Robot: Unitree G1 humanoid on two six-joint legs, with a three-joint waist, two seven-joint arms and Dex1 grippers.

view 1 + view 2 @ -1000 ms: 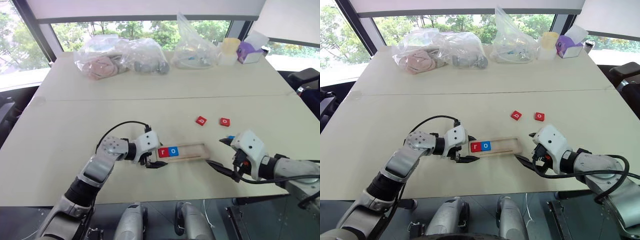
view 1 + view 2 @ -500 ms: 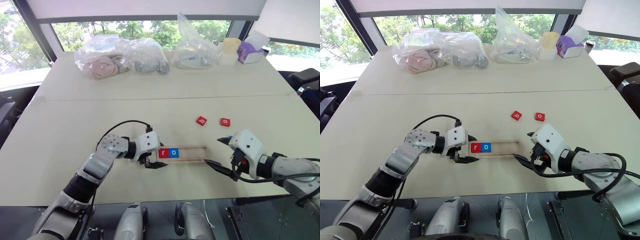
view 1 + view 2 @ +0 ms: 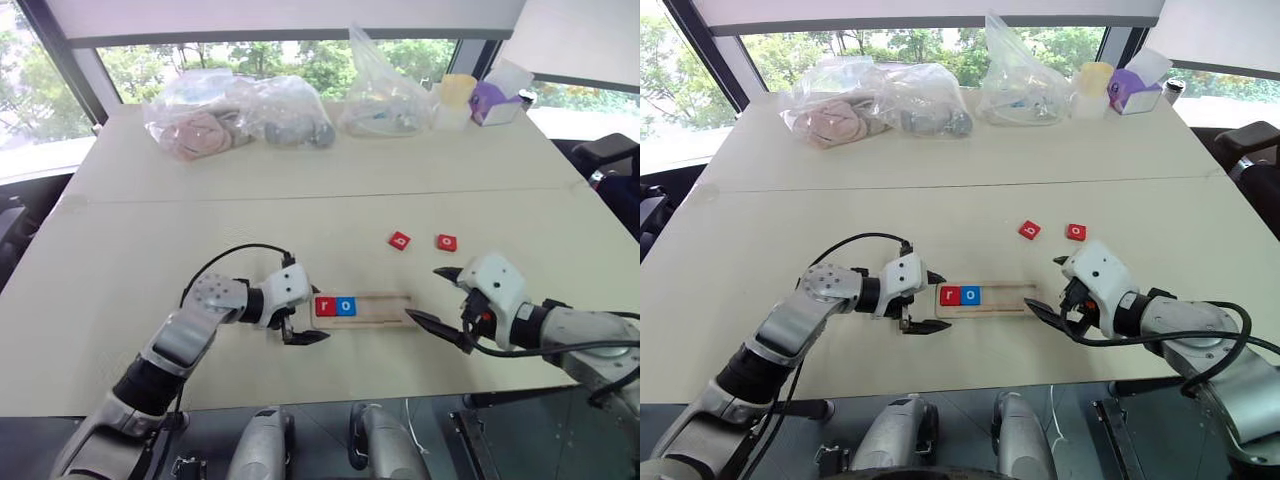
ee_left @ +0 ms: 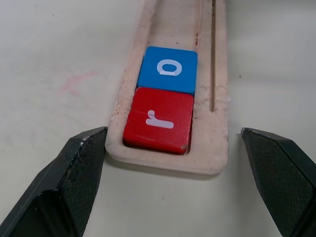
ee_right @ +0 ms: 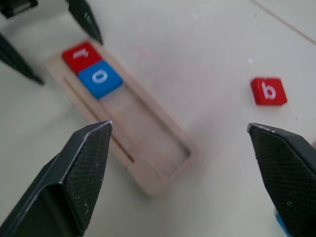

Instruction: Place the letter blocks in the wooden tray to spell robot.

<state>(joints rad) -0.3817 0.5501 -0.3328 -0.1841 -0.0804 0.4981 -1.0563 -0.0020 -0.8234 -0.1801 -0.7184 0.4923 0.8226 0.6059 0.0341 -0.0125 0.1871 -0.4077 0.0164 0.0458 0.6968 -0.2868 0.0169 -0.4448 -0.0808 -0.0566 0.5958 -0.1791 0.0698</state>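
Note:
I should keep moving my right gripper toward the red b block [image 3: 399,240] and close it around that block. The blue o [image 3: 346,306] sits in the tray and the red b block lies free.
The wooden tray [image 3: 380,308] lies near the table's front edge. At its left end sit two letter blocks side by side: a red r [image 3: 326,306] and a blue o [image 3: 346,306]. The rest of the tray is bare. Two red blocks lie on the table beyond the tray's right end: a b [image 3: 400,241] and an o [image 3: 447,242]. My left gripper [image 3: 310,312] is open, one finger on each side of the tray's left end and holding nothing. My right gripper [image 3: 424,293] is open just off the tray's right end, also holding nothing.
Clear plastic bags [image 3: 235,115] of items line the far side of the table, with a yellow cup [image 3: 458,95] and a purple box [image 3: 497,100] at the far right. A black chair [image 3: 610,155] stands off the right edge. The table's front edge runs just below both grippers.
The left gripper's fingers have opened around the tray's left end, and the tray now lies straighter. The r and o blocks have stayed in place.

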